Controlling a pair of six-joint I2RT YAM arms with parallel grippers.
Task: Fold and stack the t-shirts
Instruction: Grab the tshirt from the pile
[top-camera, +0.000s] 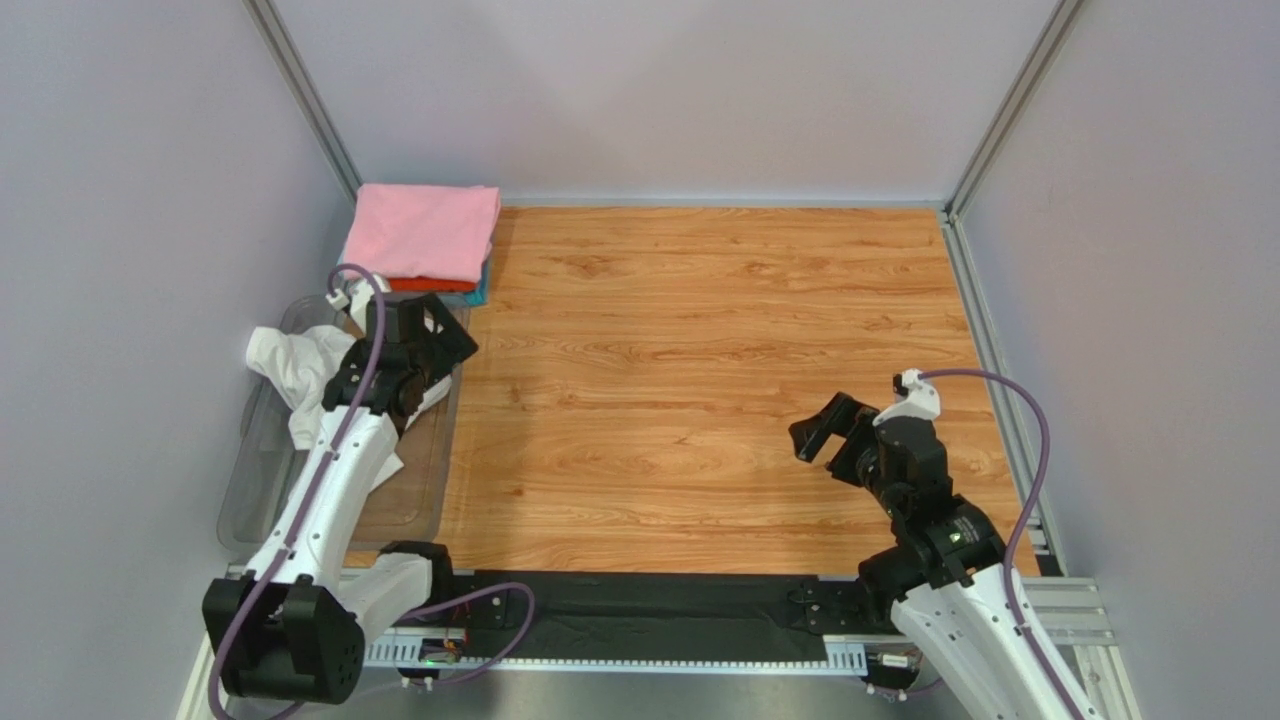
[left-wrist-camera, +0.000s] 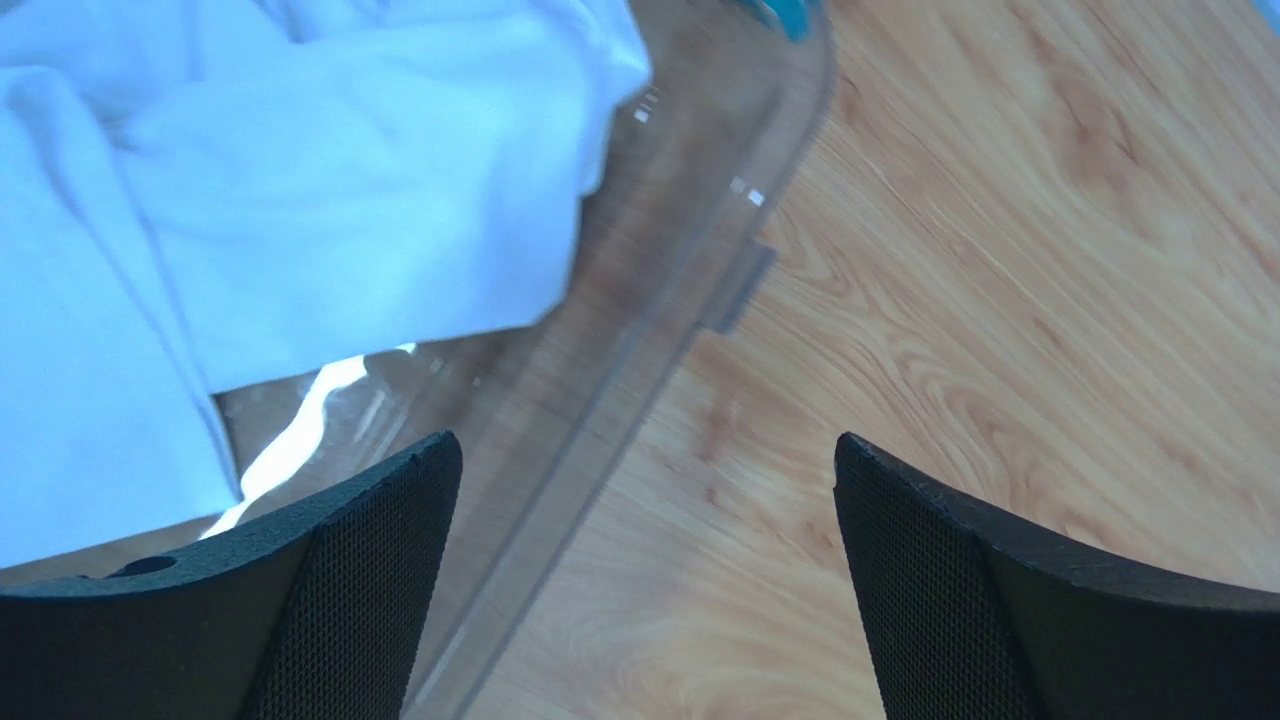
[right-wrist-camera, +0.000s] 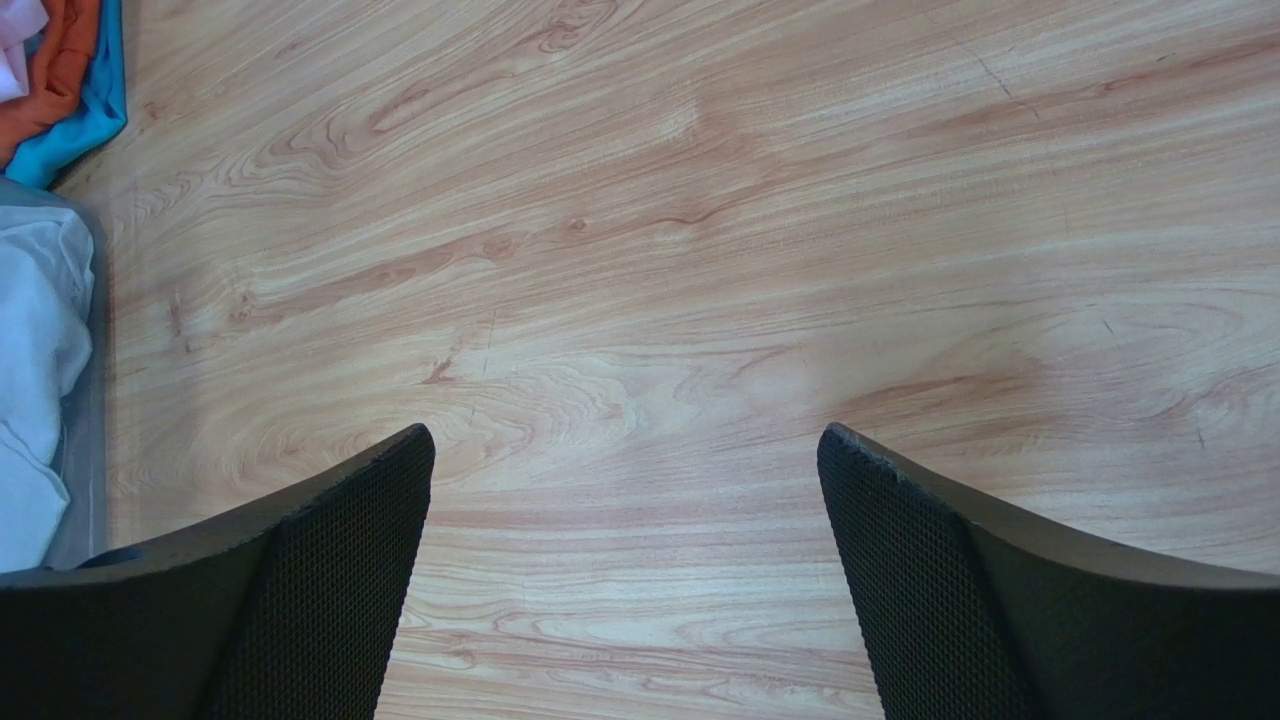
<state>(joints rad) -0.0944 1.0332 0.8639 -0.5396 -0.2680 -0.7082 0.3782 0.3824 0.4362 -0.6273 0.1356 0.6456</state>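
Note:
The white t-shirt's fold (left-wrist-camera: 147, 263) lies free beside the left gripper's open fingers, so the robot should keep moving that gripper down into the bin and close it on the fold's end (left-wrist-camera: 211, 402).
A crumpled white t-shirt (top-camera: 301, 375) (left-wrist-camera: 286, 195) (right-wrist-camera: 30, 375) lies in the clear plastic bin (top-camera: 256, 488) (left-wrist-camera: 631, 360) at the table's left side. Folded t-shirts are stacked at the back left: pink (top-camera: 424, 230) on top, orange-red (top-camera: 431, 284) (right-wrist-camera: 53, 68) under it, teal (top-camera: 478, 290) (right-wrist-camera: 93, 113) at the bottom. My left gripper (top-camera: 439, 333) (left-wrist-camera: 646, 458) hangs open over the bin's right rim, just right of the white shirt, holding nothing. Over bare wood at the right, my right gripper (top-camera: 830, 426) (right-wrist-camera: 624, 450) is open and empty.
The wooden tabletop (top-camera: 706, 375) is walled by grey panels on three sides, with metal rails (top-camera: 984, 323) along the right edge. The bin's rim carries a small latch tab (left-wrist-camera: 739, 285). A black strip (top-camera: 646, 608) runs along the near edge between the arm bases.

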